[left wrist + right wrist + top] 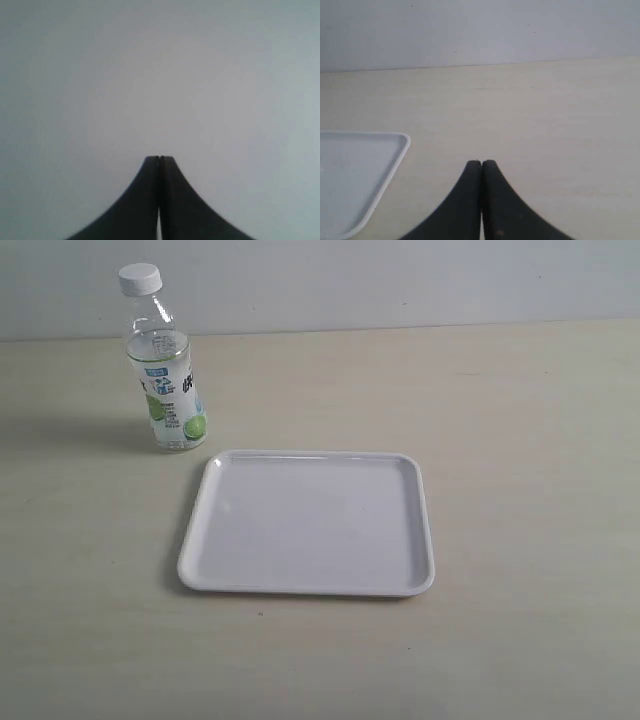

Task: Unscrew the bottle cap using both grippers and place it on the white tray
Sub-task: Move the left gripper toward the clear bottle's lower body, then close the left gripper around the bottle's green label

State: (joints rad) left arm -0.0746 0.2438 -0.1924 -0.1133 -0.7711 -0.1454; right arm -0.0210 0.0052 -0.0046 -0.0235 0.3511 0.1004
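The bottle (163, 358) is upright and free of the tray, so I should keep moving my left gripper toward the bottle's label (171, 392) until its fingers close around the label.
The clear bottle (167, 380) with its lime label stands upright at the back left of the table, the white ribbed bottle cap (139, 279) screwed on top. In front of it and to the right lies the white tray (308, 523), with nothing on it; one corner of the tray (350, 175) shows in the right wrist view. Neither arm appears in the exterior view. My left gripper (160, 158) is shut on nothing and faces a blank grey wall. My right gripper (481, 162) is shut on nothing, above bare table beside the tray's corner.
The pale wooden table (520, 420) runs back to a grey wall (400, 280). Nothing else stands on it besides the bottle and tray.
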